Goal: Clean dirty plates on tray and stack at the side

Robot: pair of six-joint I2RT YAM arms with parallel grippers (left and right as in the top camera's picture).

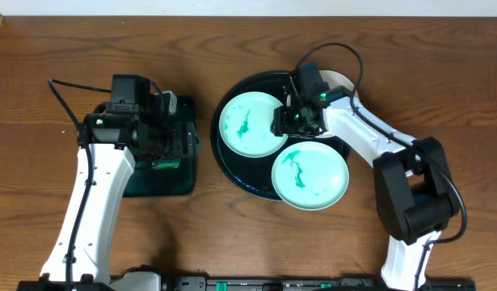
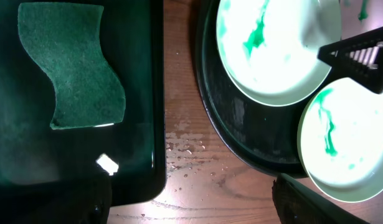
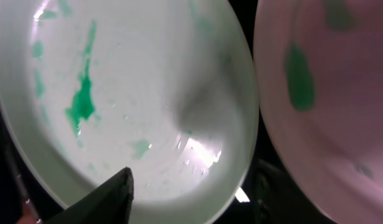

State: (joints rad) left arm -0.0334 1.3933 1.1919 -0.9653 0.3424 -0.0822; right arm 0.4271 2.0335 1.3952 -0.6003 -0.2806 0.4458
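Note:
My right gripper is at the mint plate with green smears (image 1: 243,124) on it, so it should stay at the plate's rim while my left gripper takes the green sponge (image 2: 79,74).
The round black tray (image 1: 232,166) holds two mint plates with green smears, one at its left (image 1: 246,125) and one at its front right (image 1: 309,178). A white plate (image 1: 339,80) shows as a sliver at the tray's back right, under my right arm. My right gripper (image 1: 290,121) is open and straddles the right rim of the left mint plate (image 3: 116,93), one finger over its inside and one outside. The white plate (image 3: 328,93) with a green smear lies beside it. My left gripper (image 1: 182,139) is open and empty above the green tray's right edge.
A dark green rectangular tray (image 1: 163,182) lies left of the round tray, with a green sponge (image 2: 73,68) in it. Water droplets (image 2: 188,146) sit on the wooden table between the two trays. My right gripper's finger (image 2: 359,53) shows in the left wrist view.

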